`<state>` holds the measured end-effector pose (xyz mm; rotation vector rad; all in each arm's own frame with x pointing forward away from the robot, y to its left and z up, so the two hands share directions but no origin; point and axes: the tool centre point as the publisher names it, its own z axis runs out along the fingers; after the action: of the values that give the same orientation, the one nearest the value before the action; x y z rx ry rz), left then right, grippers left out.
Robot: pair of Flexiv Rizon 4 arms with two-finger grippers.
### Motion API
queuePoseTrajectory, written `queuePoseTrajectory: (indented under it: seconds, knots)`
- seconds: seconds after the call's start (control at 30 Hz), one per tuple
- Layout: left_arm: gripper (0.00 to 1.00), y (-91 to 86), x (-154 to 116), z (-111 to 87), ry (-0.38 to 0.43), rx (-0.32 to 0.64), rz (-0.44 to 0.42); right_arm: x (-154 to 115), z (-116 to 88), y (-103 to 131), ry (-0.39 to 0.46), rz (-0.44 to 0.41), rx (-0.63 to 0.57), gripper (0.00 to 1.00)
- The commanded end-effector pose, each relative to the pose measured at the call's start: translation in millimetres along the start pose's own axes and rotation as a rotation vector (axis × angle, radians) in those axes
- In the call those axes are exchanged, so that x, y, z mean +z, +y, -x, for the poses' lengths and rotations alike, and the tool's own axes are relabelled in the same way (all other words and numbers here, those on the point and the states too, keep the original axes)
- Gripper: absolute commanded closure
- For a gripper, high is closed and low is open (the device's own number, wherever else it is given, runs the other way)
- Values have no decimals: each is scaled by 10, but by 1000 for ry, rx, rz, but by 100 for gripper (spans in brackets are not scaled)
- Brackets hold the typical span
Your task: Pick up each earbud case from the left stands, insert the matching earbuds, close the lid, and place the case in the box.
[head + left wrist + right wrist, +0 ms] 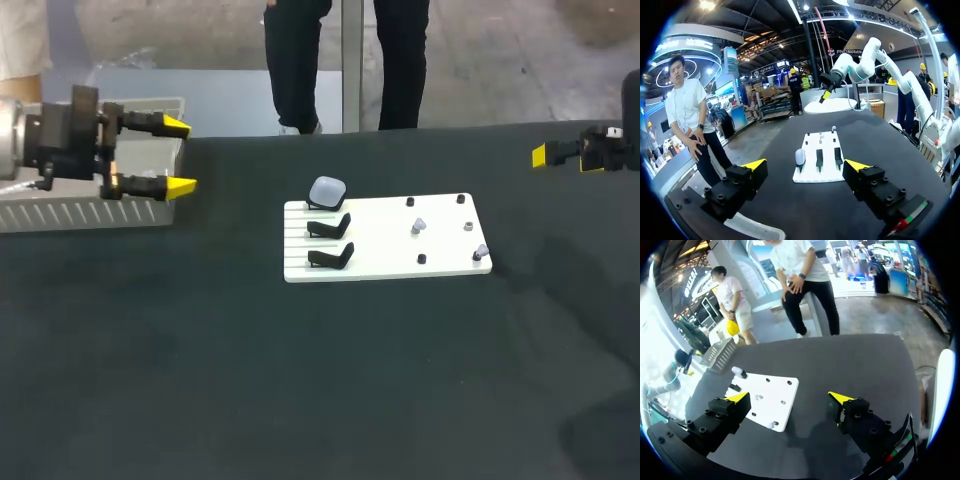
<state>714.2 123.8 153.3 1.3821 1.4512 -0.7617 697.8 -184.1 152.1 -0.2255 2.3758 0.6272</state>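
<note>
The robot should expect empty sockets inside the pale grey earbud case (pixel 327 192) when it opens the case, because the small pale earbuds (pixel 419 226) sit out on the board.
A white board (pixel 390 262) lies mid-table with three black stands along its left side. The farthest stand holds a pale grey earbud case (pixel 327 190), lid shut; the two nearer stands (pixel 331 226) are bare. Small pale earbuds (pixel 418 226) sit among black pegs on the board's right half. My left gripper (pixel 181 156) hangs open and holds nothing, over the right end of the grey box (pixel 60 215), well left of the board. From the left wrist the case (pixel 800 156) lies ahead between the open fingers (pixel 755 165). My right gripper (pixel 790 397) is open and holds nothing at the table's far right.
The grey box has slotted walls and stands at the table's back left edge. Dark cloth covers the table around the board (pixel 771 397). My right arm's yellow tip (pixel 539 155) shows at the right edge of the head view.
</note>
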Motion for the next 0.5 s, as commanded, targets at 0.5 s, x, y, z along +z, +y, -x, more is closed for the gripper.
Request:
queuePoseTrajectory:
  seconds: [0.5]
  knots:
    - [0, 192, 1005, -218, 65, -80, -93, 7, 0, -10, 0, 4, -1, 0]
